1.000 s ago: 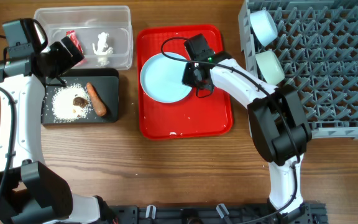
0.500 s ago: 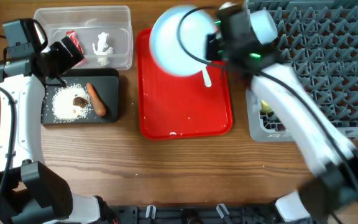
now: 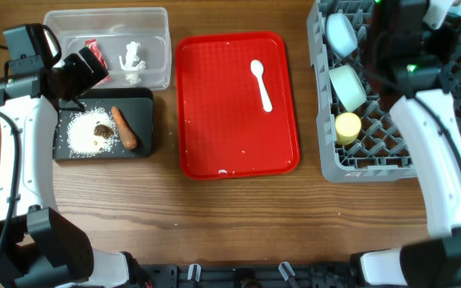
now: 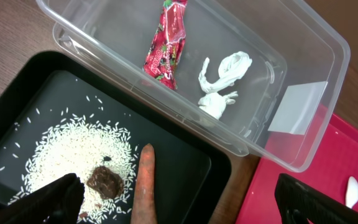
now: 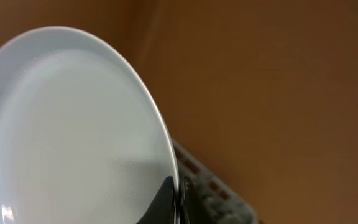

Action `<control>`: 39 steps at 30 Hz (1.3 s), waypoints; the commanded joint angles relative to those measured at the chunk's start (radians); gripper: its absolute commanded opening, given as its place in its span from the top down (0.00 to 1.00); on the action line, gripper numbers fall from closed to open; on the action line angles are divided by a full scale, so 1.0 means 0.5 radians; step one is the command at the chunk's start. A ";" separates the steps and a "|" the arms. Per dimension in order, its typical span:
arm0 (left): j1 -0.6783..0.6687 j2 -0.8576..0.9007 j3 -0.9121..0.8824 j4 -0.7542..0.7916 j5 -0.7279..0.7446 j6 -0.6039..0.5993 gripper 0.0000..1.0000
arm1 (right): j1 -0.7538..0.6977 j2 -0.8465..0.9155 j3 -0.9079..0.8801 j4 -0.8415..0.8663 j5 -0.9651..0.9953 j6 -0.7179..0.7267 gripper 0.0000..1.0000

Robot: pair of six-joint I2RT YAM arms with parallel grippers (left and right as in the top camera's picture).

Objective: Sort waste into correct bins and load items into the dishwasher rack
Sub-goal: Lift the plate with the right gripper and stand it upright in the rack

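Note:
My right gripper should go on lowering the large light-blue plate (image 5: 73, 127), which is on edge above the grey dishwasher rack (image 3: 365, 62), until the rack's wires hold it up, before it lets go.
My right gripper (image 5: 176, 202) is shut on the rim of the large light-blue plate (image 5: 73, 137), held on edge above the grey dishwasher rack (image 3: 446, 88); in the overhead view this gripper (image 3: 398, 20) is over the rack's far side. The rack holds a light-blue bowl (image 3: 341, 34), a pale-green bowl (image 3: 347, 86) and a yellow cup (image 3: 347, 128). The white spoon (image 3: 261, 84) lies on the red tray (image 3: 214, 144). My left gripper (image 4: 179, 208) is open and empty above the black bin (image 4: 229, 168), which holds rice (image 4: 61, 149), a brown lump (image 4: 105, 182) and a carrot piece (image 4: 145, 180).
The clear bin (image 3: 154, 32) at the back left holds a red wrapper (image 4: 166, 43) and a crumpled white scrap (image 4: 219, 84). The black bin (image 3: 144, 100) sits just in front of it. The red tray lies between the bins and the rack.
My right arm lifted the plate off the red tray and carried it right, over the rack. The spoon now lies uncovered on the tray. The left arm has not moved.

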 commanded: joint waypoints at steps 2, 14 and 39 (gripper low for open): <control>0.004 -0.018 0.009 -0.002 -0.018 0.012 0.00 | -0.101 0.250 0.006 0.211 0.024 -0.500 0.96; 0.004 -0.018 0.009 -0.002 -0.019 0.012 0.00 | -0.105 0.727 0.006 0.916 -0.121 -1.356 0.96; 0.004 -0.018 0.009 -0.002 -0.019 0.012 0.00 | 0.082 0.528 0.007 1.793 0.006 -1.684 0.00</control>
